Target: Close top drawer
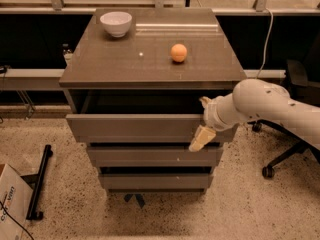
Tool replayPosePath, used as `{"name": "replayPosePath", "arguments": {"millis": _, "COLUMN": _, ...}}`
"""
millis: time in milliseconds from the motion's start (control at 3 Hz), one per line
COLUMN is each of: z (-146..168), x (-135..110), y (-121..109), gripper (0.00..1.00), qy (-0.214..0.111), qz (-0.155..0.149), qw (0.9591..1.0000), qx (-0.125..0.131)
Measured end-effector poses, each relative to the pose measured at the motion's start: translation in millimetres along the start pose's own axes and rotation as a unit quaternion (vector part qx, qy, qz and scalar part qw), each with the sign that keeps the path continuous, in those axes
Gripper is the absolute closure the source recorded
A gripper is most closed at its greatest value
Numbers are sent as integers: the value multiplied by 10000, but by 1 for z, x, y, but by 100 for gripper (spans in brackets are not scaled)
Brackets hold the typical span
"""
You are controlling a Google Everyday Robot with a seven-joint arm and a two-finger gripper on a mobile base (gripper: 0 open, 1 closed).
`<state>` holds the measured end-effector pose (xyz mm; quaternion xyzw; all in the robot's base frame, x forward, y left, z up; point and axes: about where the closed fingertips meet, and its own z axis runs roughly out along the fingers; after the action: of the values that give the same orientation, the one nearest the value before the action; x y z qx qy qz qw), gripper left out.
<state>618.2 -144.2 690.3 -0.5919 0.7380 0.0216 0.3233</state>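
My gripper is over the top edge of the top drawer's front (190,115). Next, I move back and come in lower, ahead of the drawer's front (185,131), to push it in.
The top drawer (135,127) is a wide grey-brown box with a plain flat front. It stands partly pulled out of the cabinet (150,64), with a dark gap showing behind its front panel. My gripper (202,134) is at the right part of the drawer front, its cream fingers (201,139) lying against the panel. The white arm reaches in from the right.
A white bowl (116,23) and an orange ball (178,52) sit on the cabinet top. Two shallower drawers (150,156) lie below. An office chair (295,84) stands at the right, a cardboard box (10,204) and a black bar (39,181) on the floor at the left.
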Motion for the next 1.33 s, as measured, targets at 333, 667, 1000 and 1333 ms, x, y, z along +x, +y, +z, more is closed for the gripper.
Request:
{"name": "replayPosePath", "arguments": {"millis": 333, "z": 34, "x": -5, "y": -28, "gripper": 0, "qy": -216, "qz": 143, "qw": 9997, "qx": 29}}
{"name": "replayPosePath", "arguments": {"millis": 667, "z": 34, "x": -5, "y": -28, "gripper": 0, "qy": -216, "qz": 143, "qw": 9997, "qx": 29}}
{"name": "replayPosePath", "arguments": {"millis": 1000, "z": 17, "x": 0, "y": -11, "gripper": 0, "qy": -37, "qz": 137, "qw": 9999, "qx": -28}}
{"name": "replayPosePath", "arguments": {"millis": 1333, "z": -16, "x": 6, "y": 13, "gripper": 0, "qy": 108, "qz": 231, "qw": 9997, "qx": -16}}
